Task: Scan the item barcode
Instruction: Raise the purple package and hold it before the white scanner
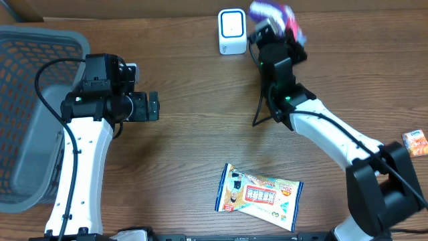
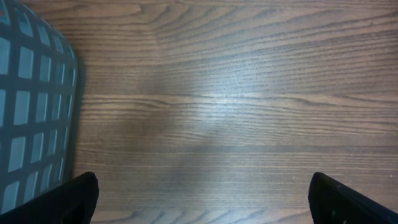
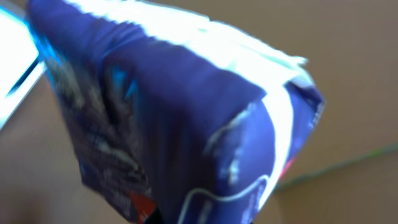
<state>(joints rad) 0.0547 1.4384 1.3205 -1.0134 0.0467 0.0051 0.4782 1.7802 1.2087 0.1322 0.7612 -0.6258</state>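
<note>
The packet (image 1: 281, 16) hangs tilted beside the white barcode scanner, so my right gripper should turn it straight and move its barcode side over the scanner's window (image 1: 233, 25).
The item is a blue and purple packet (image 1: 274, 15) with white and red print, held up in the air by my right gripper (image 1: 270, 31), which is shut on it. It hangs just right of the white barcode scanner (image 1: 231, 31) at the table's back edge. In the right wrist view the packet (image 3: 174, 118) fills the frame, blurred, and hides the fingers. A bright white shape at the left edge there may be the scanner. My left gripper (image 1: 155, 106) stands open over bare wood, fingertips (image 2: 81, 196) far apart, nothing between them.
A grey mesh basket (image 1: 27, 114) stands at the left edge, close to the left arm, and its wall (image 2: 31, 106) shows in the left wrist view. A yellow snack bag (image 1: 259, 196) lies front centre. A small orange packet (image 1: 415, 142) lies far right.
</note>
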